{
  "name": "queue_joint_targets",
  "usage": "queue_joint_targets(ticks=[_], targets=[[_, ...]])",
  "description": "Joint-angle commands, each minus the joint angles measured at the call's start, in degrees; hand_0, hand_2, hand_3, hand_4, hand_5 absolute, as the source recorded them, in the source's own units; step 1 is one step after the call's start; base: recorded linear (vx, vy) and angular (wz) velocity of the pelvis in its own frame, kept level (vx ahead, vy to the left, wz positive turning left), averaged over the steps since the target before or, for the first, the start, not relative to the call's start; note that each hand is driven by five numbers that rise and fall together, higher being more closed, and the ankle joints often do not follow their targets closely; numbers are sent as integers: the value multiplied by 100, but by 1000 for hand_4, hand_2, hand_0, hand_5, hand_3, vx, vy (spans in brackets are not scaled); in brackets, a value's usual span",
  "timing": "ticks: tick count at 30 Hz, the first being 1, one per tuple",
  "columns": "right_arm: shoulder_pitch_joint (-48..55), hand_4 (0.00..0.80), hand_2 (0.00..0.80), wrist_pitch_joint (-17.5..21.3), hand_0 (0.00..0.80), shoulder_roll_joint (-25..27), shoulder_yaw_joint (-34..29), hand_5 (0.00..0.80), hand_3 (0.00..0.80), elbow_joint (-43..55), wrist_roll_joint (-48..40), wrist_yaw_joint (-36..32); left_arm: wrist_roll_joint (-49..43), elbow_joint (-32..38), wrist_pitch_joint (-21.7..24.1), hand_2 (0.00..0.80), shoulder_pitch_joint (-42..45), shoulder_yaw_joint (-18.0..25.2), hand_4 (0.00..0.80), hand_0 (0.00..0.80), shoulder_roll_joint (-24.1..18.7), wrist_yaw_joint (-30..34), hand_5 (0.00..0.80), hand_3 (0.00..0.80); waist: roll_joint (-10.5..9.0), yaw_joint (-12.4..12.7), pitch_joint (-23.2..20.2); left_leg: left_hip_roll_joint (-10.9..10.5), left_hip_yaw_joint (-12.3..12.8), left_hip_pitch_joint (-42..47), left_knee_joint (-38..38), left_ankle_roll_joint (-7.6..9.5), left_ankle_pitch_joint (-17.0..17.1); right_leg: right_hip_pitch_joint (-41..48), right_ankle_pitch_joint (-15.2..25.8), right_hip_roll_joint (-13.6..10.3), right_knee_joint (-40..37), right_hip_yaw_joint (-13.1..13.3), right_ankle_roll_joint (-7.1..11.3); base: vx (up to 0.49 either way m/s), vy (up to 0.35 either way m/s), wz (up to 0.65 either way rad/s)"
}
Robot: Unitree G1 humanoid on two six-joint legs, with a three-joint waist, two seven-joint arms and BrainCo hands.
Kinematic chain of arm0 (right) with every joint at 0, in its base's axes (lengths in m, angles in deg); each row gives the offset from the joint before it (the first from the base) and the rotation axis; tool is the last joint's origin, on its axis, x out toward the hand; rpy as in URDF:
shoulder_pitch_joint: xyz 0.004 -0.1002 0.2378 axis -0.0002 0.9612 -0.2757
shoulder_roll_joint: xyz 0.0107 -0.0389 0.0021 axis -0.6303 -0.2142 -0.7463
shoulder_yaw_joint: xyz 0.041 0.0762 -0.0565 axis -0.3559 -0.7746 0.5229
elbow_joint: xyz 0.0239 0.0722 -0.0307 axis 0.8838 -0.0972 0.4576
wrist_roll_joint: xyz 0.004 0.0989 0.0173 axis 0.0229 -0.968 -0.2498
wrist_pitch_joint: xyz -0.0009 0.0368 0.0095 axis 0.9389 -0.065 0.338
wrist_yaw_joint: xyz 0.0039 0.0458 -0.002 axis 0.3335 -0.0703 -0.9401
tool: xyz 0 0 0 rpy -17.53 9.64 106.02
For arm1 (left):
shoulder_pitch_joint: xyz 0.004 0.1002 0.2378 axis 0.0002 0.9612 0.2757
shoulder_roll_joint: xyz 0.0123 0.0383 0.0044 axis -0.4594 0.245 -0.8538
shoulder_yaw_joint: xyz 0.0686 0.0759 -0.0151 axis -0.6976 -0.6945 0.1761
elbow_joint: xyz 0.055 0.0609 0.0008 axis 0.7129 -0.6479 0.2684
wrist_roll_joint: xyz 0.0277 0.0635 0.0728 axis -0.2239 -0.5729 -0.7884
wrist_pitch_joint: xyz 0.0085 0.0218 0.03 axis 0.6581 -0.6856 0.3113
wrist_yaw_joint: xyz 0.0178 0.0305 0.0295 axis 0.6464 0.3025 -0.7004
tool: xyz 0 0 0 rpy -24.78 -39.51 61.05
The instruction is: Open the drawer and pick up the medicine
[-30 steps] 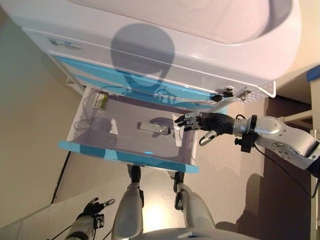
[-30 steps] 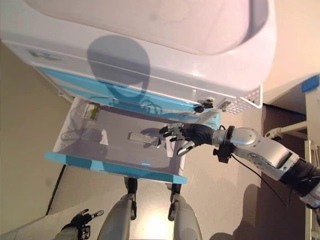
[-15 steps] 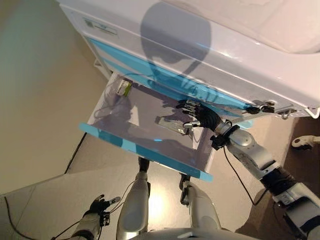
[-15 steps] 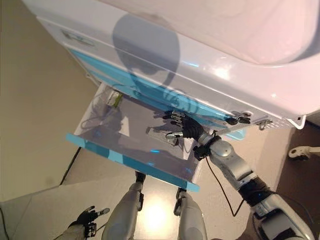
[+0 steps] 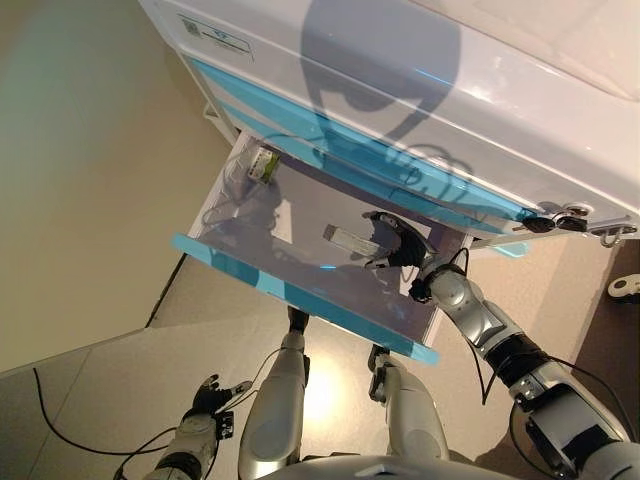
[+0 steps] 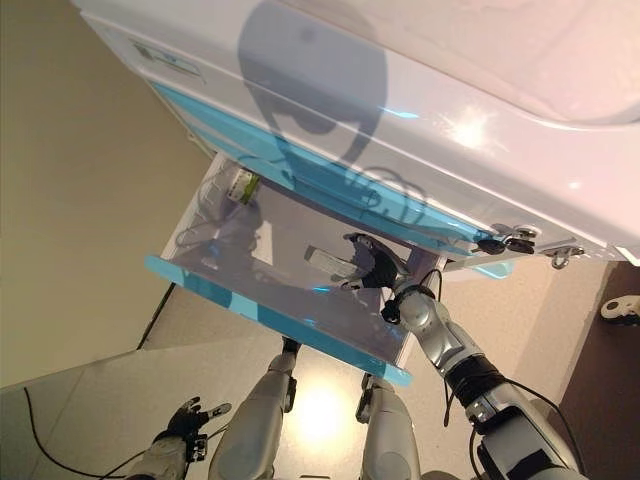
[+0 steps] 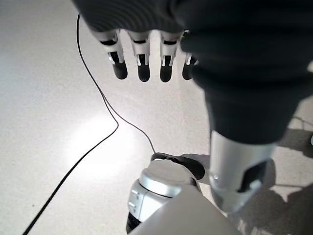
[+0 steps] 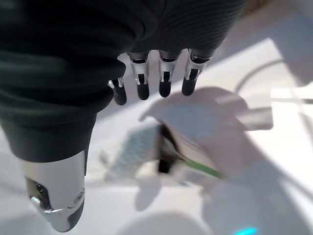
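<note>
The white medicine box's end gapes dark next to a green-edged flap, and I expect that flap to dangle open when I raise the box.
The drawer of the white cabinet stands pulled out, with a blue front. A long pale medicine box lies flat on the drawer floor, right of its middle. My right hand reaches into the drawer from the right and hovers just over the near end of the box, open. In the right wrist view the box lies under the fingers and the thumb, with nothing gripped. My left hand hangs low by the floor, open.
A small green and white packet sits in the drawer's far left corner, beside a patch of light and the thin shadow of a cable. Blue drawer fronts close above the open drawer. A white castor shows at the right edge.
The camera has shifted. My right hand went from beside the drawer's right wall into the drawer and now hovers over the medicine box. The left hand stays low.
</note>
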Motion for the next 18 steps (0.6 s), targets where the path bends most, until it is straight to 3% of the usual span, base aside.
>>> queue_joint_targets(ticks=[1, 5, 14, 16, 17, 18], targets=[[-182, 0, 0, -89, 0, -101, 227, 0, 0, -27, 470, 193, 116, -22, 26, 0, 35, -104, 0, 0, -39, -164, 0, 0, -15, 89, -147, -235, 59, -30, -30, 79, -34, -232, -56, -132, 608, -77, 42, 0, 0, 0], [-501, 0, 0, -283, 0, -424, 482, 0, 0, -818, 716, 307, 196, -23, 41, 0, -4, -226, 0, 0, 28, -219, 0, 0, 64, 118, -122, -247, 34, -39, -57, 74, -11, -250, -56, -145, 629, -86, 41, 0, 1, 3], [-823, 0, 0, -448, 0, -786, 796, 0, 0, -1533, 810, 403, 294, -6, 43, 0, -96, -444, 0, 0, 104, -272, 0, 0, 163, 126, -98, -257, -12, -5, -148, 59, 35, -256, -44, -143, 628, -77, 33, 1, -2, 4], [-922, 229, 229, -467, 229, -857, 862, 229, 229, -1696, 794, 415, 310, 11, 49, 0, -114, -503, 0, 0, 117, -281, 0, 0, 188, 129, -94, -251, -25, -4, -169, 54, 53, -265, -41, -141, 628, -66, 29, -3, -2, -2], [-955, 618, 618, -469, 618, -895, 895, 618, 618, -1754, 791, 414, 308, 10, 50, 0, -137, -515, 0, 0, 118, -285, 0, 0, 196, 135, -92, -249, -28, -6, -177, 46, 64, -267, -38, -140, 624, -66, 28, 0, 0, 0], [-995, 693, 693, -482, 693, -924, 932, 693, 693, -1759, 794, 399, 315, 11, 46, 0, -150, -530, 0, 0, 121, -293, 0, 0, 201, 136, -92, -249, -32, -6, -196, 41, 76, -268, -38, -135, 612, -61, 25, 0, 0, 0]])
